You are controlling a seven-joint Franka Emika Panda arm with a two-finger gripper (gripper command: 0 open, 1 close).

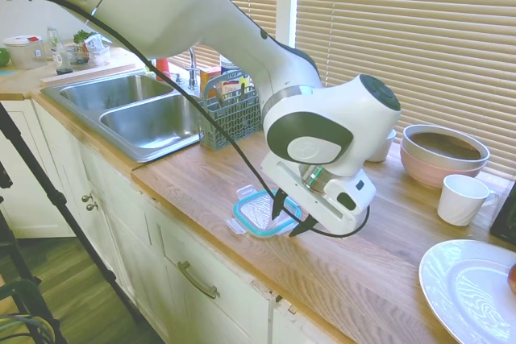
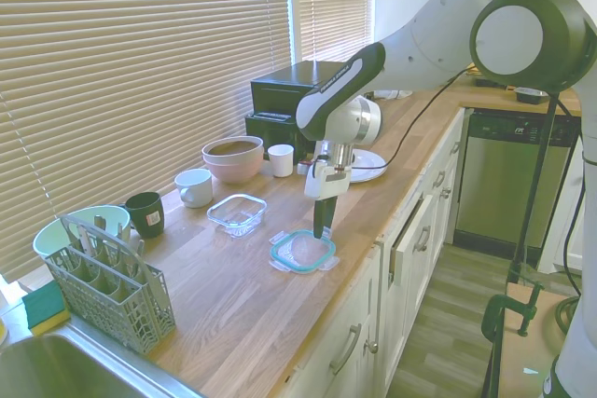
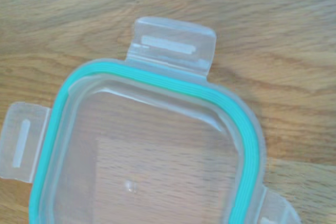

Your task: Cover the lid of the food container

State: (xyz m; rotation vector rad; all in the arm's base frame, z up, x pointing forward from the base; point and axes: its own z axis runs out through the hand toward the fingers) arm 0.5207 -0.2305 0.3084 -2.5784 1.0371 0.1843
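Note:
I expect the flat lid (image 1: pixel 260 212) to tip and hang steeply when I lift it, because my open fingers are over just one edge (image 1: pixel 291 213) of it.
The lid (image 2: pixel 303 251), clear with a teal rim seal and snap tabs, lies flat on the wooden counter near its front edge. It also shows under the arm (image 1: pixel 256 213), and it fills the wrist view (image 3: pixel 147 150). The food container (image 2: pixel 237 212), a shallow clear dish, stands a little behind the lid towards the window and apart from it; the arm hides it in the first exterior view. My gripper (image 1: pixel 290 217) points down with its fingers open just above the lid's edge (image 2: pixel 322 228), holding nothing.
A grey cutlery basket (image 2: pixel 107 277) stands beside the sink (image 1: pixel 137 110). A pink bowl (image 2: pixel 233 157), white mugs (image 2: pixel 194 187), a dark mug (image 2: pixel 145 213) and a teal bowl (image 2: pixel 79 226) line the window side. A white plate (image 1: pixel 472 288) lies further along.

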